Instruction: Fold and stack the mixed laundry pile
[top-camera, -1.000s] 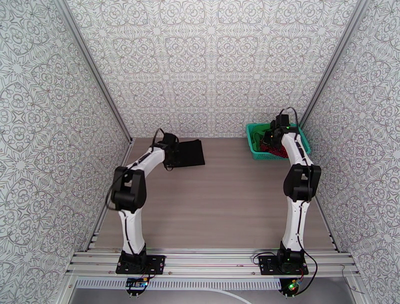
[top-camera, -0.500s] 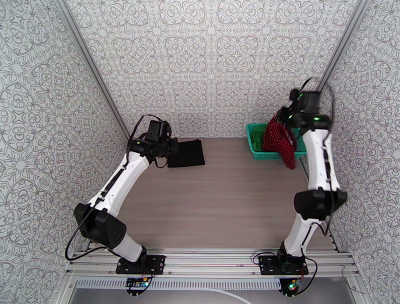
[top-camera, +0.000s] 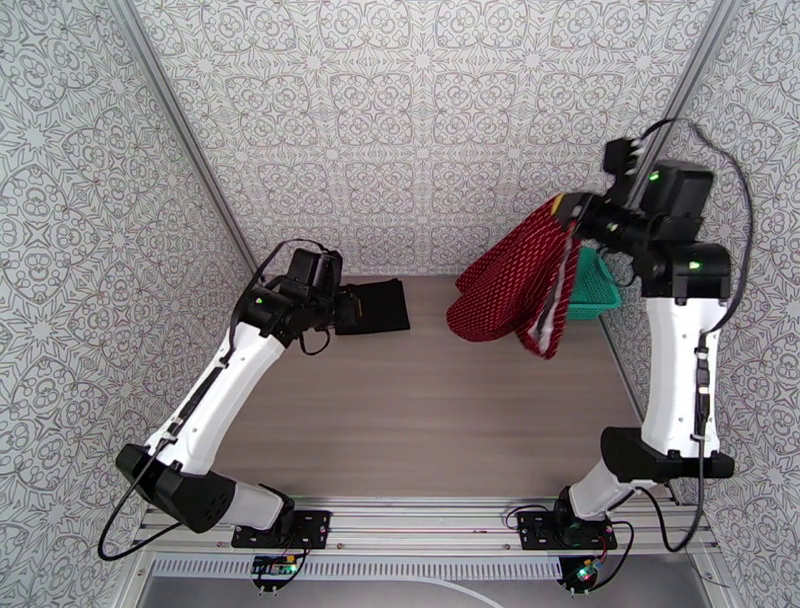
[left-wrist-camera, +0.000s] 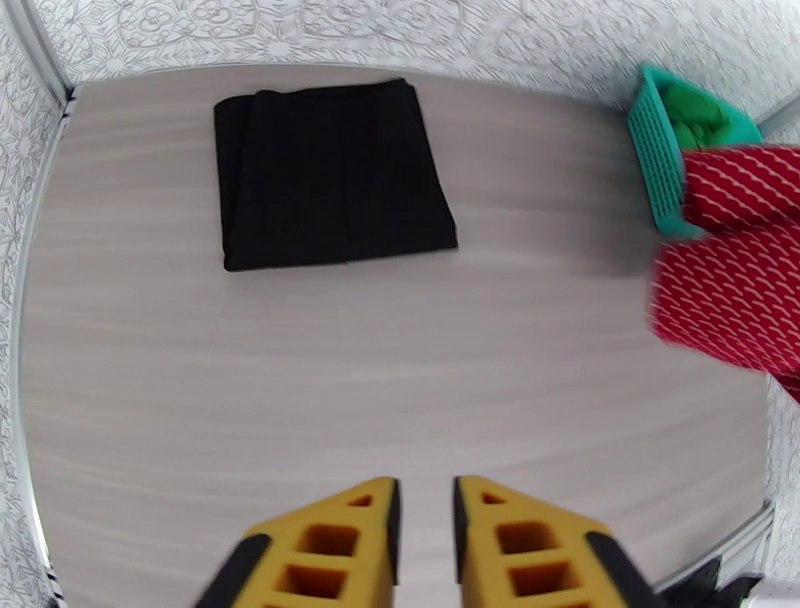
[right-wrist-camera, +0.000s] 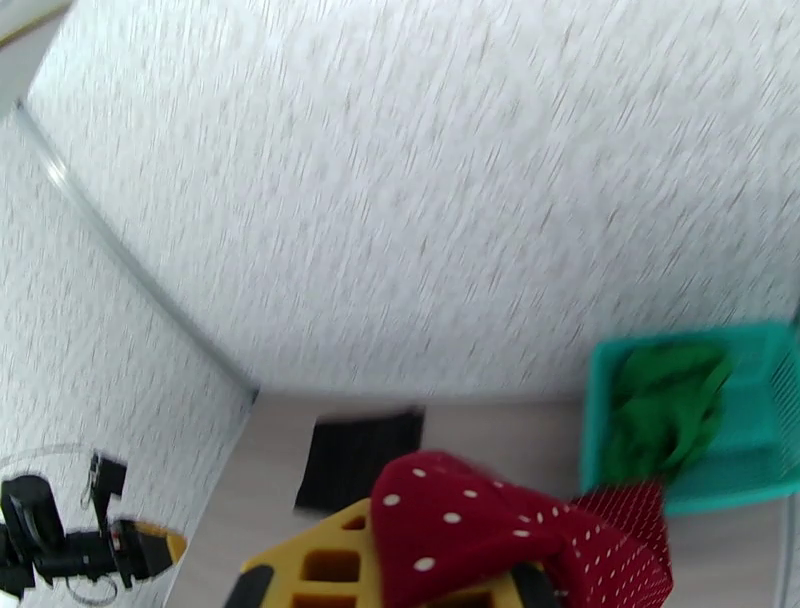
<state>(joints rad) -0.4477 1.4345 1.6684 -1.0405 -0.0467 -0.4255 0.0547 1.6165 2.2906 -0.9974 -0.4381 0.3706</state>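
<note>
The dark red dotted garment hangs in a bunch out of my left gripper's reach. Next, my right gripper brings its lower hem down to my left gripper.
A folded black garment (top-camera: 375, 306) (left-wrist-camera: 330, 175) (right-wrist-camera: 360, 452) lies flat at the table's far left. My left gripper (top-camera: 340, 305) (left-wrist-camera: 425, 520) hovers above the table just left of it, jaws open and holding nothing. High at the right, my right gripper (top-camera: 572, 215) (right-wrist-camera: 400, 570) is shut on the dark red dotted garment (top-camera: 510, 280) (left-wrist-camera: 735, 270) (right-wrist-camera: 480, 530), which hangs in the air over the table's right half. The bright green garment (right-wrist-camera: 665, 410) (left-wrist-camera: 705, 110) lies crumpled inside the teal basket (top-camera: 592, 285) (right-wrist-camera: 760, 460).
The teal mesh basket (left-wrist-camera: 655, 150) stands in the far right corner against the patterned wall. Aluminium posts (top-camera: 180, 130) frame the cell's back corners. Bare wooden tabletop (top-camera: 420, 410) stretches from the middle to the near edge.
My right arm rose from the basket and swung left, lifting the red dotted garment out into the air. My left arm lifted and drew back from the black garment.
</note>
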